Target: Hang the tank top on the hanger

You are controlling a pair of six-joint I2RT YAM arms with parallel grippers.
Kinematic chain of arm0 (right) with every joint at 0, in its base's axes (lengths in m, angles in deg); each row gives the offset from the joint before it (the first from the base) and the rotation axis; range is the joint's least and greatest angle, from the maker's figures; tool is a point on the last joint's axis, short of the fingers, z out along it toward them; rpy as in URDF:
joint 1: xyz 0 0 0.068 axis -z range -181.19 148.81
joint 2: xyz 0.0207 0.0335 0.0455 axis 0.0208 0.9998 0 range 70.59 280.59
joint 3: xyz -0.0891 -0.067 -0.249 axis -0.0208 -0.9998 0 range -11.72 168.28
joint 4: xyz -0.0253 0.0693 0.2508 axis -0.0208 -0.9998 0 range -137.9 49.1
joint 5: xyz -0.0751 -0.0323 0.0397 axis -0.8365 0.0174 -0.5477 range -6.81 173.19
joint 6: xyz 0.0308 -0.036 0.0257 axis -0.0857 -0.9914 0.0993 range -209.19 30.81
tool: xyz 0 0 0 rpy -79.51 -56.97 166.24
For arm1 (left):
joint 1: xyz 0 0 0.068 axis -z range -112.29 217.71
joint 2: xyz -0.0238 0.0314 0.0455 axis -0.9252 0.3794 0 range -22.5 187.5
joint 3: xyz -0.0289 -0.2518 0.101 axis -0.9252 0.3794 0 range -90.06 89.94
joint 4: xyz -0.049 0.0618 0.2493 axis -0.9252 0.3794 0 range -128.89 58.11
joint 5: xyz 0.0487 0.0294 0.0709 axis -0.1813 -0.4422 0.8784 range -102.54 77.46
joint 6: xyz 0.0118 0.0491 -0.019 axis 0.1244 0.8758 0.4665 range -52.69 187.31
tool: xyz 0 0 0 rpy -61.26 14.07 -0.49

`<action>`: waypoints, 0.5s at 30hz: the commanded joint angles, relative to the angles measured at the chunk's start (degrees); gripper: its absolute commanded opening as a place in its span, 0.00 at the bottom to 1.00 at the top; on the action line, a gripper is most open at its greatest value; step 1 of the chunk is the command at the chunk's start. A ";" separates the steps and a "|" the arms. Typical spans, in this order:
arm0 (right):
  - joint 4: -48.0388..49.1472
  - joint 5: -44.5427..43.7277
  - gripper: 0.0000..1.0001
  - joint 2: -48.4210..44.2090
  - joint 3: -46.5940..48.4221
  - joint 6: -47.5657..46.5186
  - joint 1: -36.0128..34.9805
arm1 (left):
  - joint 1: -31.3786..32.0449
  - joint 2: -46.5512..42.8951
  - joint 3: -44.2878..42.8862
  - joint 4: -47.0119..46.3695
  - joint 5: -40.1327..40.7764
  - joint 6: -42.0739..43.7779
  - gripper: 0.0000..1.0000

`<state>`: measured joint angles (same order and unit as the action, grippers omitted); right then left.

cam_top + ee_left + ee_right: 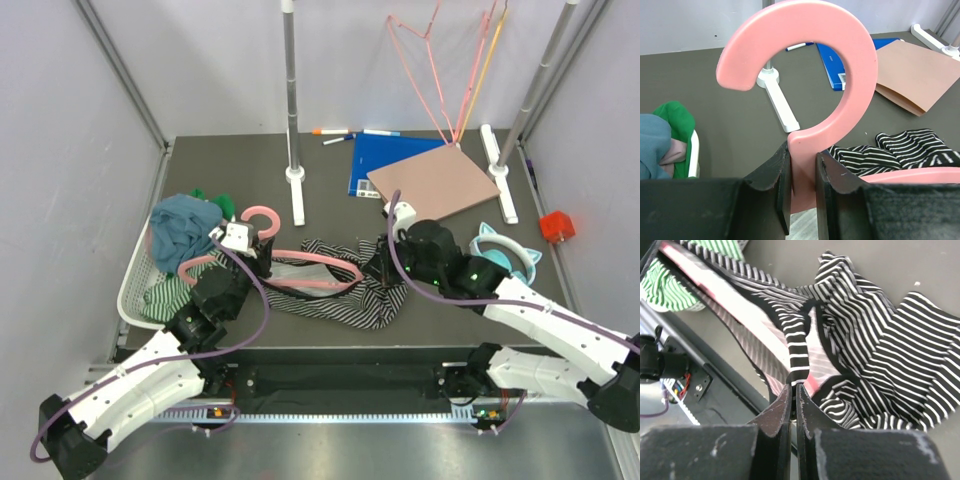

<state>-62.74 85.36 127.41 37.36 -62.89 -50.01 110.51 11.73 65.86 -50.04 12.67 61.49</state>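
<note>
The strap crosses over the hanger's loose end, so the robot's right gripper should keep pulling the strap along the pink arm toward the hook and let go there.
The thick pink hanger lies across the middle of the table, its hook curving up at the left. My left gripper is shut on the hanger's neck just below the hook, which sits clamped between the fingers. The striped tank top is draped over and around the hanger's right arm. My right gripper is shut on a dark-edged strap of the tank top, pinched at the fingertips. Pink hanger plastic shows through the fabric beside that strap.
A white basket at the left holds a teal-blue cloth and a green-and-white garment. A rack post stands behind the hanger. Thin wire hangers hang at the back right. A blue folder, brown board, teal headphones and red block lie to the right.
</note>
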 commanded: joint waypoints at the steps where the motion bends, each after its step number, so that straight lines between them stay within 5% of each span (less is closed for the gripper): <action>1: 6.20 2.83 0.00 3.46 3.74 -0.91 -2.68 | 0.00 -0.75 -0.01 -4.22 0.80 0.55 0.00; 15: 12.88 4.59 0.00 16.83 13.66 -2.84 -8.31 | 0.00 -0.66 -0.09 -4.14 0.37 0.46 0.00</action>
<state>-54.83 88.62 142.12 45.69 -64.13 -57.44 110.51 11.73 65.86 -50.04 12.65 61.51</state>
